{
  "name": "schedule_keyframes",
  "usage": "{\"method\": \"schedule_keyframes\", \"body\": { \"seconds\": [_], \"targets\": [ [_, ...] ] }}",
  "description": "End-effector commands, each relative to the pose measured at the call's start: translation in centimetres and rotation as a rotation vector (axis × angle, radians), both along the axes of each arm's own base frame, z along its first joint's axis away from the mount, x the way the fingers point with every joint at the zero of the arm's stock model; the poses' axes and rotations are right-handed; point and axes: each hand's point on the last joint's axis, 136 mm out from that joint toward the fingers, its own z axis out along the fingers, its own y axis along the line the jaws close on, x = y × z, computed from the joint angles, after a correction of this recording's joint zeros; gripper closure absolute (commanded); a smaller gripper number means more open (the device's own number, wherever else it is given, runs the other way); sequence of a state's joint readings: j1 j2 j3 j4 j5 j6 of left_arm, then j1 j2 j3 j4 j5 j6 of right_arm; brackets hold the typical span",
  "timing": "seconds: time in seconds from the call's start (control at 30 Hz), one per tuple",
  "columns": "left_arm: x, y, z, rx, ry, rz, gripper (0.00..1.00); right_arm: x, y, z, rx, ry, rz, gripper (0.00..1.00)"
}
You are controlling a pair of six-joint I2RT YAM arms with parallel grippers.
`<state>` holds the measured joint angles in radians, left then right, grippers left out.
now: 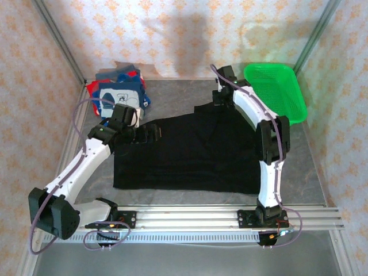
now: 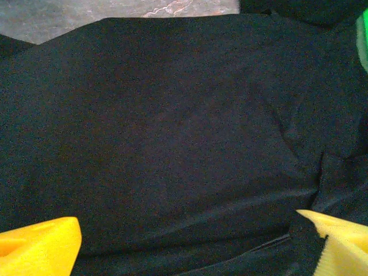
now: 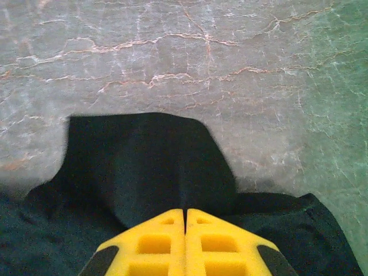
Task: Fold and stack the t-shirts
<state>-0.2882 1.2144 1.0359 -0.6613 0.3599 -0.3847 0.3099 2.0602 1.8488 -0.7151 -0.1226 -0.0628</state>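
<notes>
My right gripper should keep pulling the flap (image 1: pixel 202 108) it holds, which sticks out past the far edge of the black t-shirt, toward the t-shirt's middle (image 1: pixel 194 146) until that edge runs straight.
A large black t-shirt (image 1: pixel 184 155) lies spread flat over the middle of the grey table (image 1: pixel 172 95). My left gripper (image 1: pixel 150 133) hovers high over its left edge, and in the left wrist view it (image 2: pixel 187 224) stands open with yellow fingers (image 2: pixel 40 244) wide apart above the dark cloth (image 2: pixel 172 115). My right gripper (image 1: pixel 220 103) is at the shirt's far edge. In the right wrist view it (image 3: pixel 185 210) is shut, and a rounded flap of the black cloth (image 3: pixel 144 161) bulges out from its tips. A folded navy t-shirt with a white print (image 1: pixel 121 95) tops a pile at the back left, with red cloth (image 1: pixel 92 89) under it.
A bright green mesh basket (image 1: pixel 276 89) stands at the back right, close to the right arm's forearm; its edge shows in the left wrist view (image 2: pixel 363 40). Bare marbled tabletop (image 3: pixel 172 57) lies beyond the shirt's far edge. Patterned walls close in the back and sides.
</notes>
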Motion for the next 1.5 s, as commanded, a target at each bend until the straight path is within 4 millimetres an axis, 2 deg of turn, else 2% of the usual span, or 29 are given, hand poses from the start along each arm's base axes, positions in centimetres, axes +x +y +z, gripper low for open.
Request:
{"method": "schedule_keyframes", "body": {
  "seconds": [0.0,0.2,0.37,0.57,0.73,0.8,0.83,0.93,1.03,1.07,1.23,1.3,1.37,1.4,1.47],
  "targets": [
    [0.2,0.2,-1.1,0.010,0.013,0.030,0.06,-0.8,0.7,4.9,0.018,-0.141,-0.013,1.00],
    [0.0,0.6,-3.1,0.024,0.059,0.069,0.06,-4.9,2.8,6.5,0.066,-0.201,0.036,1.00],
    [-0.3,1.1,-4.4,0.037,0.088,0.108,0.06,-9.3,4.4,5.4,0.078,-0.170,0.054,1.00],
    [-0.8,2.0,-5.6,0.072,0.123,0.142,0.06,-15.5,5.7,3.4,0.087,-0.127,0.071,1.00],
    [-1.1,2.3,-6.4,0.078,0.144,0.164,0.06,-20.8,4.5,-1.0,0.115,-0.035,0.037,1.00],
    [-1.1,2.2,-6.6,0.078,0.150,0.166,0.06,-22.8,4.1,-3.7,0.142,0.029,0.040,0.99],
    [-1.1,2.2,-6.7,0.078,0.153,0.168,0.06,-23.8,4.0,-5.1,0.154,0.068,0.040,0.98],
    [-1.2,2.3,-7.0,0.082,0.162,0.170,0.06,-25.9,3.7,-7.6,0.186,0.159,0.018,0.90],
    [-1.4,2.4,-7.3,0.089,0.169,0.171,0.06,-26.1,3.8,-7.5,0.222,0.159,0.001,0.70],
    [-1.4,2.5,-7.3,0.089,0.171,0.172,0.06,-25.8,3.8,-6.9,0.229,0.139,-0.011,0.68],
    [-1.8,2.4,-7.1,0.080,0.161,0.167,0.06,-22.1,2.5,-1.5,0.384,-0.019,-0.116,0.44],
    [-1.9,2.5,-6.7,0.076,0.149,0.168,0.06,-20.4,0.9,0.0,0.432,-0.030,-0.195,0.42],
    [-2.0,2.6,-6.2,0.073,0.132,0.165,0.06,-18.9,-0.3,0.6,0.471,-0.002,-0.258,0.41],
    [-2.0,2.6,-6.0,0.070,0.126,0.165,0.06,-18.2,-0.4,0.6,0.500,0.029,-0.273,0.41],
    [-2.1,2.5,-5.5,0.063,0.113,0.159,0.06,-17.1,0.7,0.8,0.537,0.066,-0.218,0.41]
  ]
}}
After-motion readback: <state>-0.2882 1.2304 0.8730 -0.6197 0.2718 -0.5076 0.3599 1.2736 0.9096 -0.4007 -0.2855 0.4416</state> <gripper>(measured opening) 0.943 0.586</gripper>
